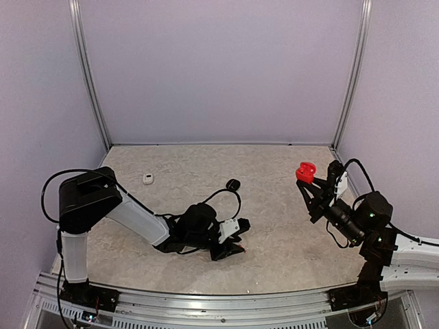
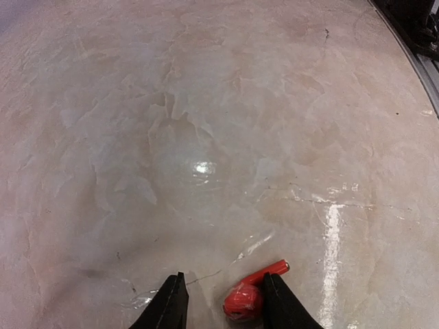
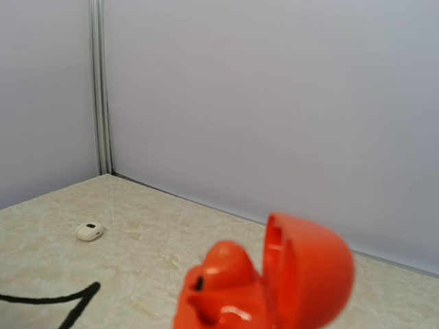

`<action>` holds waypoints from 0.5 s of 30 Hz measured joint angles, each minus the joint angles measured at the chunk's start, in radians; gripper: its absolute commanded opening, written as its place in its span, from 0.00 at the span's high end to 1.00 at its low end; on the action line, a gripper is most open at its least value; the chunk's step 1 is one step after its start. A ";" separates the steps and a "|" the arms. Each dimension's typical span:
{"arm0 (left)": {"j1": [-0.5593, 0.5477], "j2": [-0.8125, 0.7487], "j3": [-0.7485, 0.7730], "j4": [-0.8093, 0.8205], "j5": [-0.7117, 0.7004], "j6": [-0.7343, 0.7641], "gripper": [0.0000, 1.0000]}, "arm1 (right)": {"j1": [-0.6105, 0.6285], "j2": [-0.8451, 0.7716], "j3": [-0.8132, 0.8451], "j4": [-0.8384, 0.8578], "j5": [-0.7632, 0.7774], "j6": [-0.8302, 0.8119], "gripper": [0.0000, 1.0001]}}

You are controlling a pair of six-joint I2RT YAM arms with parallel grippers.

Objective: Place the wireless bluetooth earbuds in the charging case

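Note:
The earbud's stem (image 2: 278,268) lies at a slant across one finger of my left gripper. Next, I shift the part-open gripper, center the round head (image 2: 241,303) and grip it with the earbud's stem pointing forward.
A red earbud (image 2: 247,296) lies on the table between the fingers of my left gripper (image 2: 224,277). It touches the right finger (image 2: 282,306), and a gap is left to the other finger. The left gripper (image 1: 233,248) is low on the table and open. My right gripper (image 1: 309,181) is shut on the open red charging case (image 1: 305,171) and holds it above the table at the right. In the right wrist view the case (image 3: 302,274) has its lid up, and one red earbud (image 3: 230,264) sits in it. The right fingers are hidden there.
A white case (image 1: 148,179) lies at the back left and also shows in the right wrist view (image 3: 89,232). A black case (image 1: 233,184) lies near the middle, by a loop of the left arm's cable (image 1: 218,195). Walls close the back and both sides.

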 measured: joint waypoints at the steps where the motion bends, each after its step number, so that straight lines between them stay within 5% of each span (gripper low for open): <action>1: 0.000 0.006 0.011 -0.001 -0.003 -0.003 0.61 | 0.000 0.000 0.000 0.000 0.000 0.000 1.00; 15: 0.005 0.036 0.056 -0.027 0.092 0.073 0.52 | 0.000 -0.001 0.000 -0.006 0.003 0.000 1.00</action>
